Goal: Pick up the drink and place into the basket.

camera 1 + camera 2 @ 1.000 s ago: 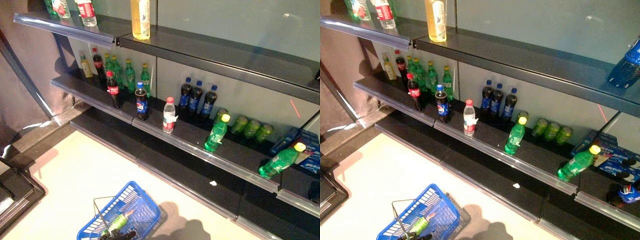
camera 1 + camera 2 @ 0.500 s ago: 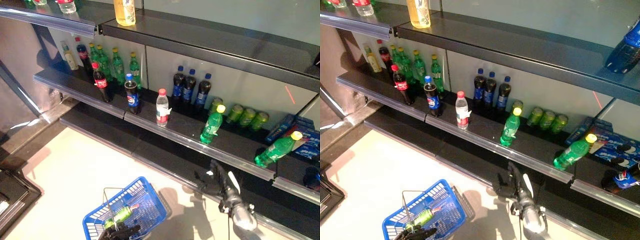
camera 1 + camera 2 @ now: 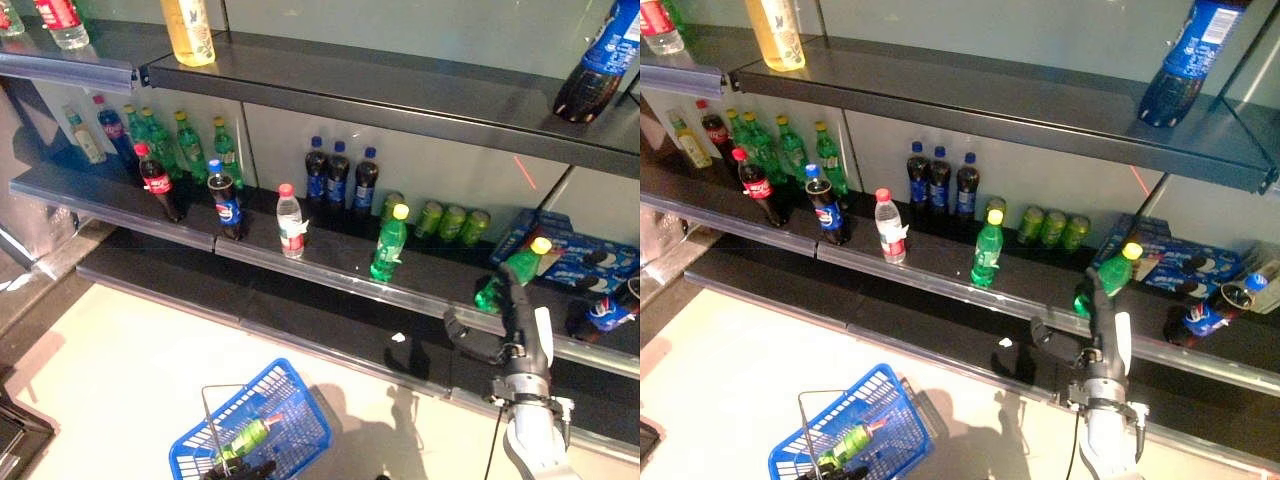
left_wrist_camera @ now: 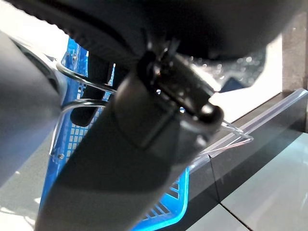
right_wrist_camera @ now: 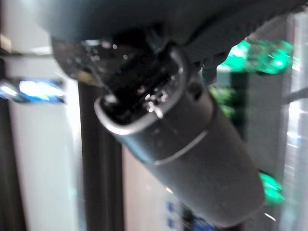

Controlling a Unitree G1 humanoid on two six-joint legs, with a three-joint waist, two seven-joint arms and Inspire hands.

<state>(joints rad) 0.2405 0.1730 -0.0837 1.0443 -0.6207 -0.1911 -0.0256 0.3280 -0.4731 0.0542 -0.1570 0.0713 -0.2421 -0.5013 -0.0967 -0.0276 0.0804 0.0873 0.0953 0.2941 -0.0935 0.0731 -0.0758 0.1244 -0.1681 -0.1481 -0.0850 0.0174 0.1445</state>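
Observation:
I expect the tilted green bottle (image 3: 515, 274) to tip over onto its side when I put it down, because the blue basket has a wide open part of its bottom (image 3: 294, 432) next to the bottle lying in it.
A tilted green bottle with a yellow cap (image 3: 527, 262) leans at the front edge of the middle shelf (image 3: 330, 272), on the right. My right hand (image 3: 520, 340) is raised in front of it, open, with straight fingers (image 3: 1102, 292) crossing its lower part and the thumb spread to the left. A blue basket (image 3: 290, 420) hangs above the floor at the lower left with a green bottle (image 3: 245, 437) lying in it. My left hand (image 3: 240, 470) is at the bottom edge, shut on the basket's wire handle (image 4: 86, 106).
The same shelf carries an upright green bottle (image 3: 388, 243), a water bottle (image 3: 291, 222), cola bottles (image 3: 228, 202), dark bottles (image 3: 338, 175), green cans (image 3: 445, 222) and blue boxes (image 3: 580, 255). A large blue bottle (image 3: 597, 55) stands on the top shelf.
The camera has swung to the right. My right arm came into view and rose from the low shelf up to the tilted green bottle. The basket stays in my left hand.

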